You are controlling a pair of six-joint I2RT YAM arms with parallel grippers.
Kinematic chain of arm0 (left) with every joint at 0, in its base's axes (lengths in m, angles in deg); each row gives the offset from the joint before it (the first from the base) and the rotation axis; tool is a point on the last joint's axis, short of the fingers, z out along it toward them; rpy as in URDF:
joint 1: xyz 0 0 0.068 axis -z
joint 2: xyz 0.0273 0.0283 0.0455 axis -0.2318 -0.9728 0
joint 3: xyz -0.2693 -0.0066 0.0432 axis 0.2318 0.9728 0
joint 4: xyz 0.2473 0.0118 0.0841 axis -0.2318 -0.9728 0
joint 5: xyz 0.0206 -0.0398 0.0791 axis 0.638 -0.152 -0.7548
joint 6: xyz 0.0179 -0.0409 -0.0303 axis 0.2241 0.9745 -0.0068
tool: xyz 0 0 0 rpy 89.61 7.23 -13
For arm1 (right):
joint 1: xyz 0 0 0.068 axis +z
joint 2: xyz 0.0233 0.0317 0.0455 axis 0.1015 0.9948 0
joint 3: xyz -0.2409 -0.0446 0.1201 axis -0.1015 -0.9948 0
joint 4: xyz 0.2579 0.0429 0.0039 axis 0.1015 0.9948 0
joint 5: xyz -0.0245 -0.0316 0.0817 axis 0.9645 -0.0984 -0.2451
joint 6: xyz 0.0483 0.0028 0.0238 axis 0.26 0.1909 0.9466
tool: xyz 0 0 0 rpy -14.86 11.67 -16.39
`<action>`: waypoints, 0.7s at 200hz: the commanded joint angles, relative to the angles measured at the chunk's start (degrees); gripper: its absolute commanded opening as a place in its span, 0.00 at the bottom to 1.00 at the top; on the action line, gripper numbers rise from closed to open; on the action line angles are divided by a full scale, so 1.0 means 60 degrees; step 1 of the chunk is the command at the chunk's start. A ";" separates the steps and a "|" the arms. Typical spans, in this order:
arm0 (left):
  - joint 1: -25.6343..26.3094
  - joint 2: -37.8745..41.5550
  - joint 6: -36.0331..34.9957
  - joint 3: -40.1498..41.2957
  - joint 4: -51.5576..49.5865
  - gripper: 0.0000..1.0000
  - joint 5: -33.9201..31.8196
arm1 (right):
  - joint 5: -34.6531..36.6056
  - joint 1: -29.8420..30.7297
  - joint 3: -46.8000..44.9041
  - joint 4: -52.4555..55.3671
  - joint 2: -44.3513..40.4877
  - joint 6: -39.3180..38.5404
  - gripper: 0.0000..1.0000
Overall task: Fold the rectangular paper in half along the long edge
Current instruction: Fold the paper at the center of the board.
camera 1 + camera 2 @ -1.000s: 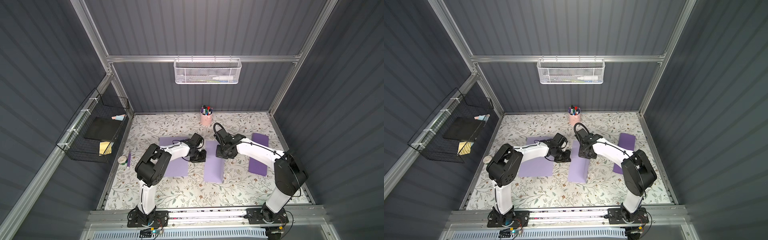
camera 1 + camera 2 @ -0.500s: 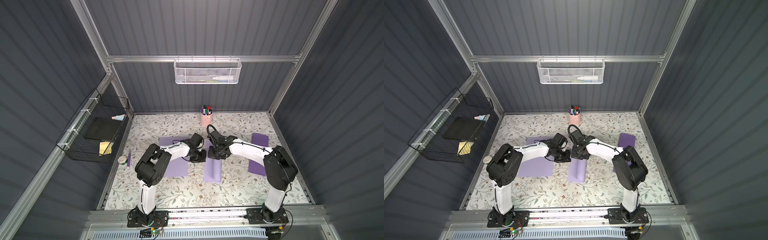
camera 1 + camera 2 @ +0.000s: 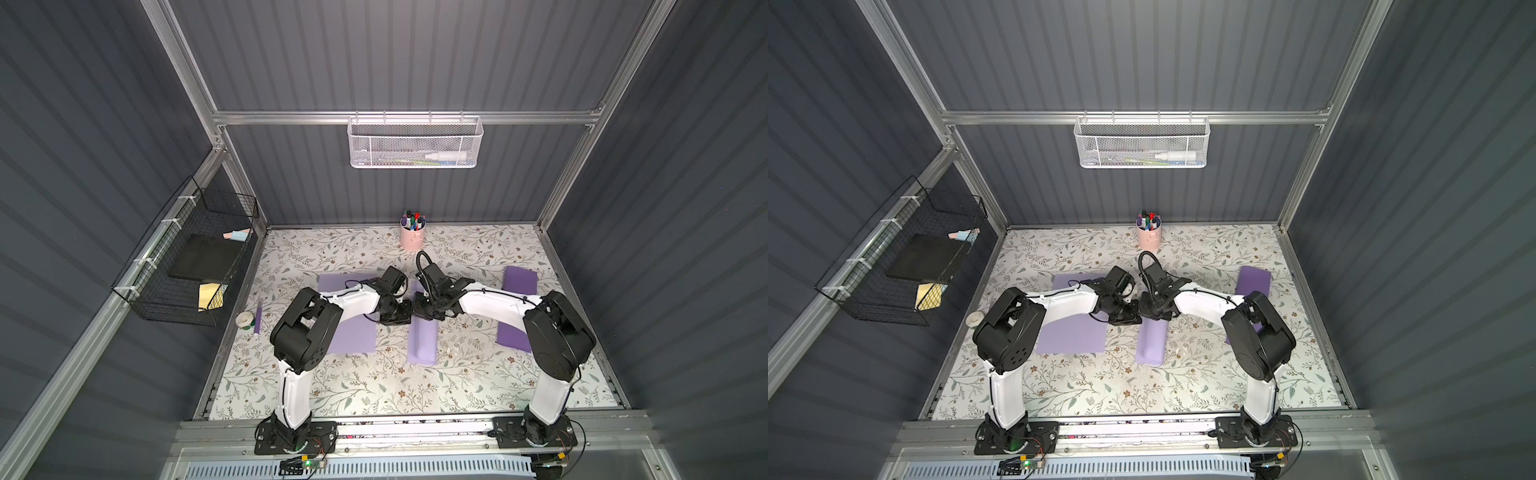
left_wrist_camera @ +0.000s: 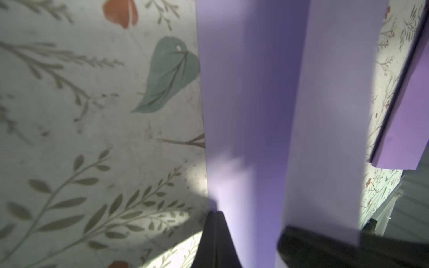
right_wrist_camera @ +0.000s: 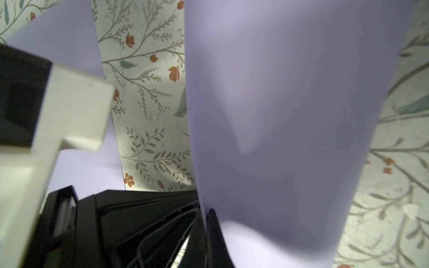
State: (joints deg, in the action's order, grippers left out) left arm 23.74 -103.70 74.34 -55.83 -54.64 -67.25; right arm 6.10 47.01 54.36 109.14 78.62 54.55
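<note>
The upper layer's long edge (image 4: 297, 111) arches above the lower layer, so the robot's right gripper should open, move farther in from that edge (image 5: 250, 201) and press the layers together.
The rectangular paper (image 3: 422, 343) is lilac and lies folded into a narrow strip at mid-table in both top views (image 3: 1152, 343), its upper layer bulging loosely. My left gripper (image 3: 404, 314) and right gripper (image 3: 420, 311) meet tip to tip over its middle. In the left wrist view the left gripper (image 4: 214, 217) is shut, its tip on the paper (image 4: 255, 116) at the long edge. In the right wrist view the right gripper (image 5: 210, 217) is shut too, its tip against the edge of the bowed paper (image 5: 290, 116). Whether paper is pinched between the jaws does not show.
A flat lilac sheet (image 3: 351, 330) lies under the left arm. A dark purple piece (image 3: 517, 307) lies at the right. A pink cup of markers (image 3: 412, 237) stands at the back. A tape roll (image 3: 244, 319) and a purple stick (image 3: 257, 318) lie by the left wall.
My right gripper has slid left across the paper's middle until it meets the left gripper. The left arm has stayed put.
</note>
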 commanded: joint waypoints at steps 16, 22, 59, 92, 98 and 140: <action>0.0064 -0.0483 -0.0095 0.0151 -0.0579 0.00 -0.0264 | 0.0234 -0.0074 0.0301 0.0776 0.0502 0.0049 0.00; 0.0064 -0.0490 -0.0093 0.0155 -0.0579 0.00 -0.0264 | 0.0291 -0.0066 0.0356 0.0866 0.0545 0.0031 0.00; 0.0068 -0.0545 -0.0079 0.0139 -0.0579 0.00 -0.0251 | 0.0436 -0.0071 0.0476 0.1274 0.0648 -0.0014 0.00; 0.0064 -0.0570 -0.0079 0.0108 -0.0592 0.00 -0.0262 | 0.0273 -0.0064 0.0500 0.1071 0.0791 0.0049 0.00; 0.0064 -0.0558 -0.0091 0.0103 -0.0604 0.00 -0.0264 | 0.0260 -0.0068 0.0508 0.1048 0.0828 0.0072 0.00; 0.0064 -0.0574 -0.0108 0.0113 -0.0609 0.00 -0.0262 | 0.0261 -0.0070 0.0462 0.0972 0.1006 0.0145 0.00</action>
State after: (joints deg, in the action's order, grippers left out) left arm 23.74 -103.76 74.32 -55.83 -54.66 -67.21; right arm 7.56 46.58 56.46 114.28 83.16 54.28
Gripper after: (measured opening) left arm 0.054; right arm 0.046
